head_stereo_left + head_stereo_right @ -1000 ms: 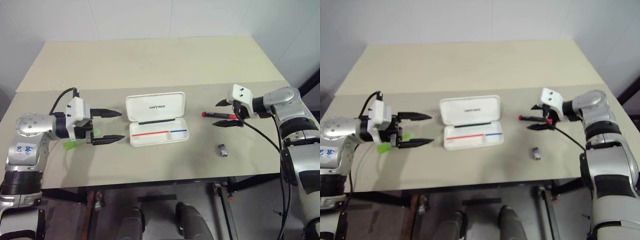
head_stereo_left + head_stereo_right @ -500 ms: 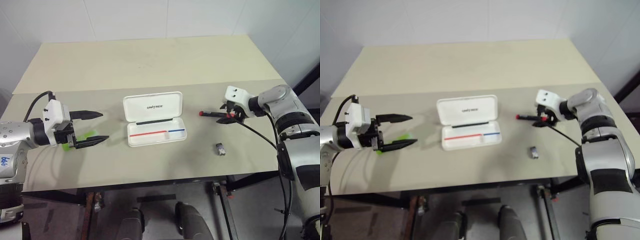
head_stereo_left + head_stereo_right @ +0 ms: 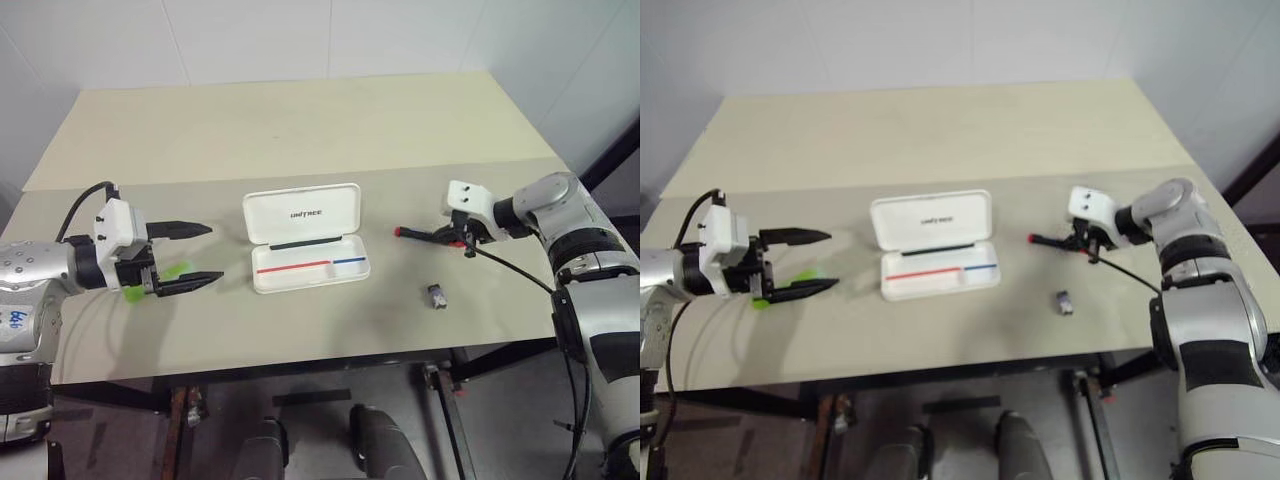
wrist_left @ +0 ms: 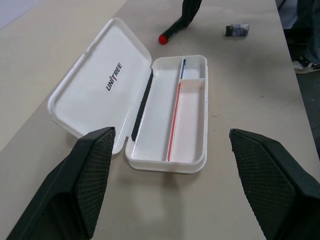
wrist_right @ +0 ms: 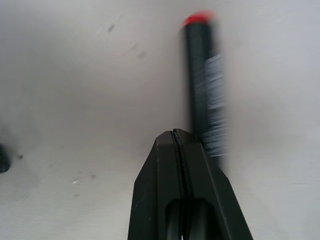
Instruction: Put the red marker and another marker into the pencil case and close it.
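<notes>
My right gripper needs to open its closed fingers, which are next to the red marker (image 5: 202,100), and put them around the red marker's body (image 5: 215,147) near its cap before lifting.
The white pencil case (image 3: 302,213) lies open at mid-table, its lid laid back and a thin red-and-blue line in its tray. To its right the red marker (image 3: 415,233) rests flat on the table. My right gripper (image 3: 448,238) is at the marker's red-capped end. Its fingers (image 5: 173,150) are shut on each other with nothing between them, and the marker (image 5: 202,75) lies alongside them. Over at the left, my left gripper (image 3: 214,253) stands open and points toward the case. The lime-green marker (image 3: 160,281) lies on the table under it, partly hidden.
A small dark object (image 3: 437,294) sits on the table in front of the red marker, near the front edge. The far half of the table (image 3: 300,120) is bare. A white wall stands behind it.
My right gripper has gone from open to shut and dropped a little at the red marker's end. The left gripper stays open. The whole picture has shifted slightly.
</notes>
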Robot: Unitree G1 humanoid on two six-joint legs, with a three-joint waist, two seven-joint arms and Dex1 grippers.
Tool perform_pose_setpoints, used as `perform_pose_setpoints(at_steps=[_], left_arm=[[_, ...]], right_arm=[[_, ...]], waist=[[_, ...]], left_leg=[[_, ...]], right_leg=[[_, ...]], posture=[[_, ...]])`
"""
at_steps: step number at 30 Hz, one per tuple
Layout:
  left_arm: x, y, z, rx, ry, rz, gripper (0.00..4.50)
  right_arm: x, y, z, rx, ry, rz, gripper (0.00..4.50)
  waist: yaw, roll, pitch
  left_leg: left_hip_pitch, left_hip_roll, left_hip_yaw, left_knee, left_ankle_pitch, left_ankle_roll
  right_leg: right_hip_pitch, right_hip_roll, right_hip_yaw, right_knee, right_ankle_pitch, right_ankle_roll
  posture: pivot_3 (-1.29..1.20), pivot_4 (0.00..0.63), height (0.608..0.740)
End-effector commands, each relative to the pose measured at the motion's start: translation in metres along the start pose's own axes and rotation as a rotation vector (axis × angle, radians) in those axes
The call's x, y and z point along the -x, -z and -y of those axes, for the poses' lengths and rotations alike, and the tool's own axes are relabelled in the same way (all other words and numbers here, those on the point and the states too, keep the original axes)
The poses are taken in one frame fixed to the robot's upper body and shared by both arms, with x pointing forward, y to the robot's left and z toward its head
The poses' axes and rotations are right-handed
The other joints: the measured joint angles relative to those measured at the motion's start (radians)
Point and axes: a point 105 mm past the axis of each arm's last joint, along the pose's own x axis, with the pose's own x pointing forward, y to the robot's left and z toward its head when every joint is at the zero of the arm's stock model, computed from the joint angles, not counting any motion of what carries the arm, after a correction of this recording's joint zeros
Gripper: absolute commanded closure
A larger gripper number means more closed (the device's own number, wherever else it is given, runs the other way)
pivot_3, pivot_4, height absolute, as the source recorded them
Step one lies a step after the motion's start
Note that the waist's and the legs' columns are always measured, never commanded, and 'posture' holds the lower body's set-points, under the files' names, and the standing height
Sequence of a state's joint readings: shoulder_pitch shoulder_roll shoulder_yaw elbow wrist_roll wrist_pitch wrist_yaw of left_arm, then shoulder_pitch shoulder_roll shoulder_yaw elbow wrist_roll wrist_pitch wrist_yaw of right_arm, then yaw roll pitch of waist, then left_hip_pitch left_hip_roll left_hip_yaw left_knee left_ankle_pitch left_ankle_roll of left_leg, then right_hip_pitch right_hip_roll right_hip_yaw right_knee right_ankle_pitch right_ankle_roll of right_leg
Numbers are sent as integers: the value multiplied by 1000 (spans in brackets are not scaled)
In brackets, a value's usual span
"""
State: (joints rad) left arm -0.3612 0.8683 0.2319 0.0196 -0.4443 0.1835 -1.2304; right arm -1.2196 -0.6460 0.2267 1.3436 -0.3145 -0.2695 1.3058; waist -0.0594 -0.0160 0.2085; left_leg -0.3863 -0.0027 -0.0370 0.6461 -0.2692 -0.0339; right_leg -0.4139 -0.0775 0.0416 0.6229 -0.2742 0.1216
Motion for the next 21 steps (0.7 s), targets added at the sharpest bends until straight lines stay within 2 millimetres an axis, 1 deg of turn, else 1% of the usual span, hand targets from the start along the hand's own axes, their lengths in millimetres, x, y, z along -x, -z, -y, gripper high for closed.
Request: perform_pose_setpoints(at_steps=[1,4,6,8,10,12,15,16,18,21], left_arm=[[-1,-7,-4,-36,5,19,625],[-2,-7,-5,-36,8,21,625],[-2,-6,-5,-37,9,22,625],[-2,-6,-5,-35,13,23,625],[-2,-6,-5,-33,13,24,625],[-2,-5,-5,-31,13,25,625],[-2,-4,-5,-29,12,29,625],[-2,-4,-5,-28,11,31,625],[-3,-4,-6,-28,9,33,625],[-4,-3,-6,-28,6,39,625]], right_arm=[[3,-9,2,9,2,51,4474],[4,-8,2,-10,2,57,3911],[6,-14,4,-14,11,103,3300],[11,-28,7,-20,11,189,2495],[16,-41,7,-20,-15,260,1800],[21,-48,5,-26,-57,286,1800],[25,-51,2,-27,-106,279,1800],[25,-52,4,-30,-99,280,1800],[24,-53,7,-36,-76,280,1800],[18,-37,19,-45,69,172,1800]], waist=[[-2,0,0],[-3,0,0],[-2,0,0],[-1,0,0],[-1,0,0],[-1,0,0],[0,0,0],[0,0,0],[0,0,0],[1,0,0]], left_leg=[[0,0,1,0,0,0],[0,0,1,-1,0,0],[0,0,1,-1,0,0],[-1,0,1,-1,0,0],[-1,0,1,-1,0,0],[-1,0,1,-1,0,0],[-1,0,1,-1,0,0],[-1,0,1,-1,0,0],[-1,0,1,-1,0,0],[-1,0,1,-1,0,0]], right_leg=[[0,0,1,0,0,0],[-1,0,1,-1,0,0],[-1,0,1,-1,0,0],[-1,0,1,-1,0,0],[-1,0,1,-2,0,0],[-1,0,1,-1,0,0],[-1,0,1,-1,0,0],[-1,0,1,-1,0,0],[-1,0,1,-1,0,0],[-1,0,1,-1,0,0]], posture=[[0,150,740],[0,150,740],[0,150,740],[0,150,740],[0,150,740],[0,150,740],[0,150,740],[0,150,740],[0,150,740],[0,150,740]])
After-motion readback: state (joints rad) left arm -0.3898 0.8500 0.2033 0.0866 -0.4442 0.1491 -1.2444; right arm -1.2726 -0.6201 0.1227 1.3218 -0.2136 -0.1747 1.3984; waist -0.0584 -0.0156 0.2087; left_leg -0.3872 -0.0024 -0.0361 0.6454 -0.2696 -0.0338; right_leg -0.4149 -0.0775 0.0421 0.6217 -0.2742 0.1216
